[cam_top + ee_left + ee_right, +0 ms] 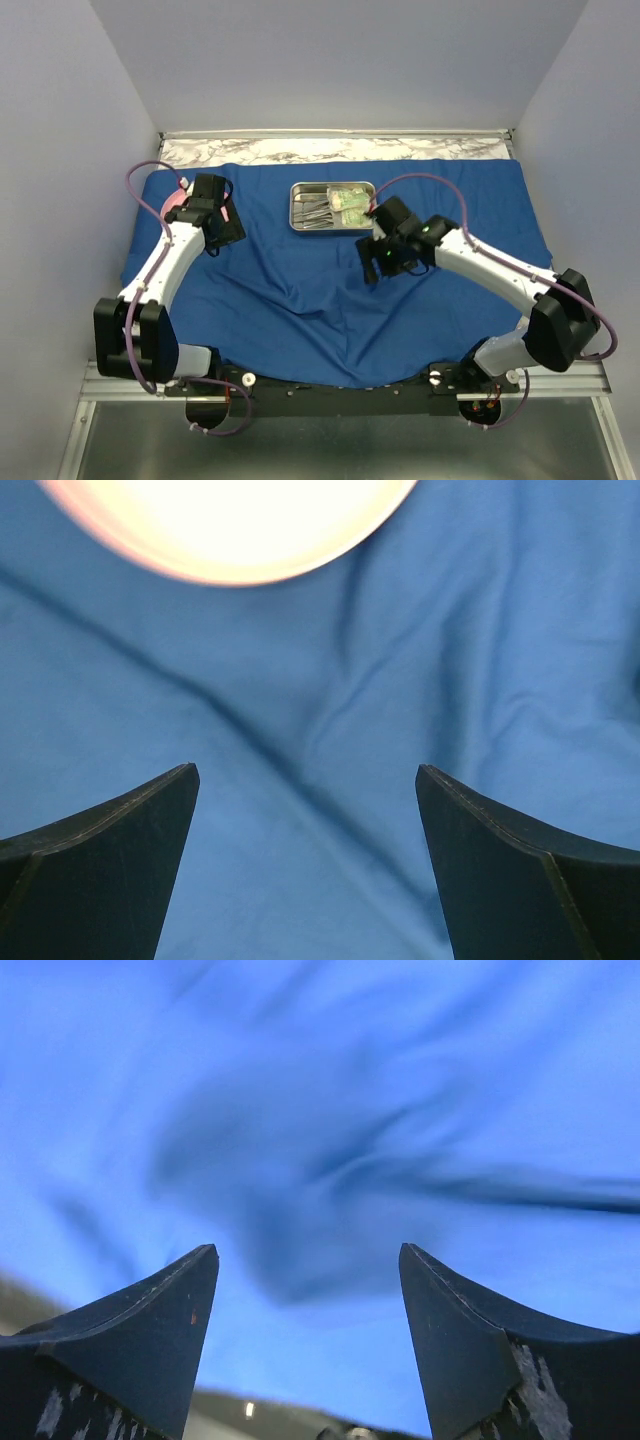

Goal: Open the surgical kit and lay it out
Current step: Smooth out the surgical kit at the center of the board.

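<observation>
The blue cloth (430, 203) lies clear beside the steel tray's packet end (357, 213), so my open right gripper keeps moving there until its fingers close on the cloth.
The royal-blue cloth wrap (300, 290) lies spread open and wrinkled over the table. The small steel tray (297, 190) stands on it at the back centre, with thin silver forceps (318, 210) and two yellow-green packets (351, 205) inside. My left gripper (216, 243) is open and empty, low over the cloth's left part; the left wrist view shows only blue cloth (320, 730) between its fingers. My right gripper (375, 268) is open and empty, just in front of the tray's right end, over blurred blue cloth (320, 1160).
A pale pink round thing (172, 203) lies on the cloth at the far left, behind my left gripper; it fills the top of the left wrist view (230, 520). A marbled strip (330, 148) runs behind the cloth. Grey walls close in three sides.
</observation>
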{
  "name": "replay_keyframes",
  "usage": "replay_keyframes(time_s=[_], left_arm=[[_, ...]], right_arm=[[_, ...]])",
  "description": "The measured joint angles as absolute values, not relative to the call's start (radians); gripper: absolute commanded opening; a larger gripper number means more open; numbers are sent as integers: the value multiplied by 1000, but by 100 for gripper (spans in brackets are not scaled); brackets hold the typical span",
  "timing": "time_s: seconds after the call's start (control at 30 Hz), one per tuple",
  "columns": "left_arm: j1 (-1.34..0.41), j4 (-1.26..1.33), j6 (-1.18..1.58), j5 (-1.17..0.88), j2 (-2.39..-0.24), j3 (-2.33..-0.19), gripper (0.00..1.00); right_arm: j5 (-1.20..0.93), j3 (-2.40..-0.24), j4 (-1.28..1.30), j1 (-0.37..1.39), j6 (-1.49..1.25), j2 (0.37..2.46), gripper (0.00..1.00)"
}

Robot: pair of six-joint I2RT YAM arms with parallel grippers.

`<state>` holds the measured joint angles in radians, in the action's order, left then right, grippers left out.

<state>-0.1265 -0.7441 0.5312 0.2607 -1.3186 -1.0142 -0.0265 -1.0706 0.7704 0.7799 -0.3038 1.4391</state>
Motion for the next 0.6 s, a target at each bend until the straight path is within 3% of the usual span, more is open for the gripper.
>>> replay_keyframes(time_s=[0.33,0.6], left_arm=[[-130,-633,482,122,-1612,-1230,99],[-167,-623,471,92,-1786,-1341,99]], right_arm=[[9,-1200,679,261,-335,1595,81],[51,-1297,669,115,-324,1785,80]])
